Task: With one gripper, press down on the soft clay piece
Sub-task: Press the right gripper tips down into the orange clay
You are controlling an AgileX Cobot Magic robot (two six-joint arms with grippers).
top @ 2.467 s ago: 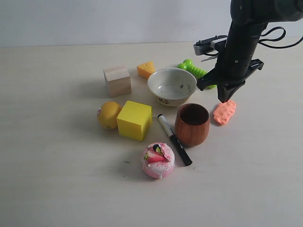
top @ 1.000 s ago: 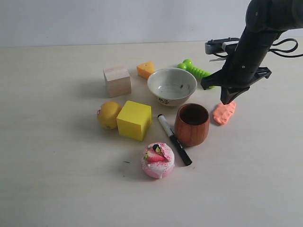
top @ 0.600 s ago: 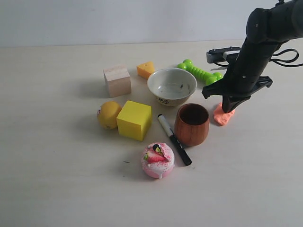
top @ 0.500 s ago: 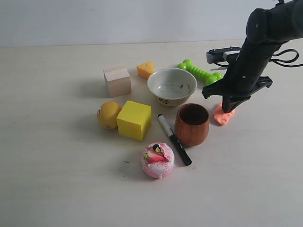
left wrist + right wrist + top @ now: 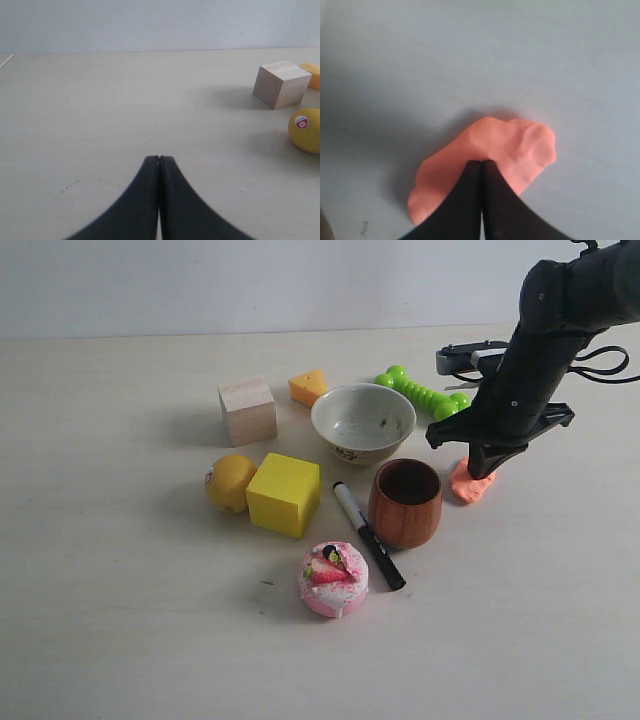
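I can see a crease (image 5: 523,144) in the soft clay piece (image 5: 468,485) past the ends of my fingers, so the clay should stay dented when I raise my right gripper.
The soft clay piece (image 5: 468,484) (image 5: 520,145) is a flat salmon-orange lump lying right of the brown cup (image 5: 406,502). My right gripper (image 5: 480,470) (image 5: 481,162) is shut, fingers pressed together, and its tips rest on top of the clay near its middle. In the exterior view the black arm hides the clay's far half. My left gripper (image 5: 159,159) is shut with nothing in it, high over bare table, and does not show in the exterior view.
Around the cup lie a black marker (image 5: 368,535), a white bowl (image 5: 363,423), a green bone toy (image 5: 422,392), a pink strawberry cake (image 5: 334,579), a yellow cube (image 5: 284,493), a lemon (image 5: 230,482) (image 5: 306,129), a wooden block (image 5: 247,410) (image 5: 281,84) and an orange wedge (image 5: 308,387).
My right gripper came down and a little to the right, from above the clay onto its top. Over the last half second it has stayed still.
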